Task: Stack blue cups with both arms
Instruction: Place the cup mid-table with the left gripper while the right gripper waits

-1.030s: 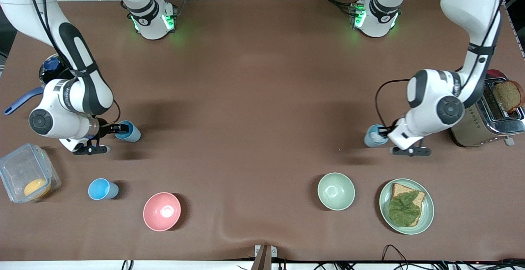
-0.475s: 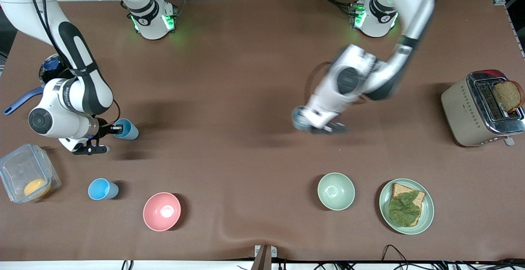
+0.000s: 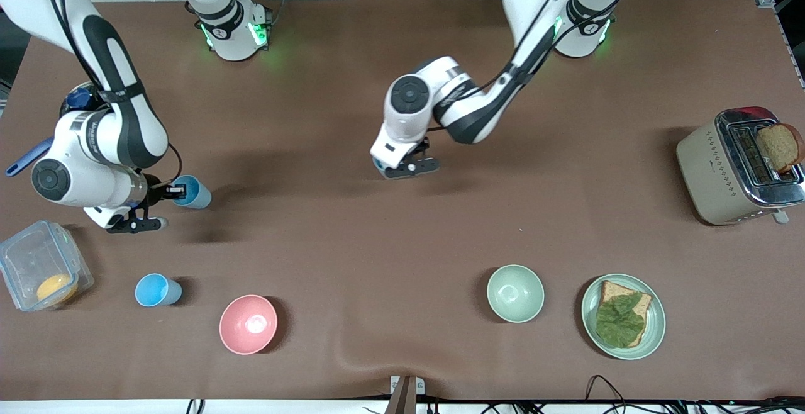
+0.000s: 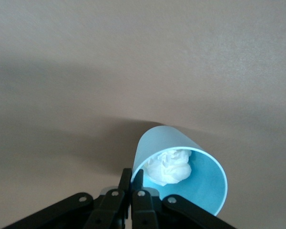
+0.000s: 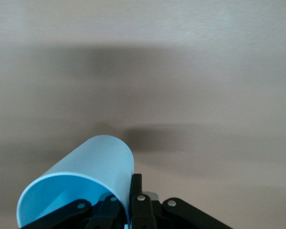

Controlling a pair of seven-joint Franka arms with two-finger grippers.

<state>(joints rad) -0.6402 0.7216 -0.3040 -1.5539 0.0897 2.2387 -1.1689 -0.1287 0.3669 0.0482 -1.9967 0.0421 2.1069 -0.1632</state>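
Observation:
The blue cup with the white wad (image 4: 174,168) is under my left gripper, so that gripper should open and move away before my right gripper lowers its cup (image 3: 195,192) inside.
My right gripper (image 3: 175,194) is shut on the rim of a blue cup (image 3: 193,192) and holds it just above the table near the right arm's end. In the right wrist view the cup (image 5: 81,186) is pinched by its wall at the gripper (image 5: 132,191). My left gripper (image 3: 382,163) is over the table's middle, shut on another blue cup (image 3: 377,163) that the wrist mostly hides. The left wrist view shows this cup (image 4: 181,176) with a white crumpled wad inside, its rim pinched at the gripper (image 4: 133,179). A third blue cup (image 3: 157,290) stands on the table nearer the camera.
A pink bowl (image 3: 248,324) and a pale green bowl (image 3: 515,292) stand near the front edge. A plate (image 3: 654,323) with bread and lettuce is beside the green bowl. A toaster (image 3: 723,172) stands at the left arm's end, a clear container (image 3: 38,269) at the right arm's end.
My left arm has swept with its cup from beside the toaster to over the table's middle. My right gripper has shifted only slightly with its cup.

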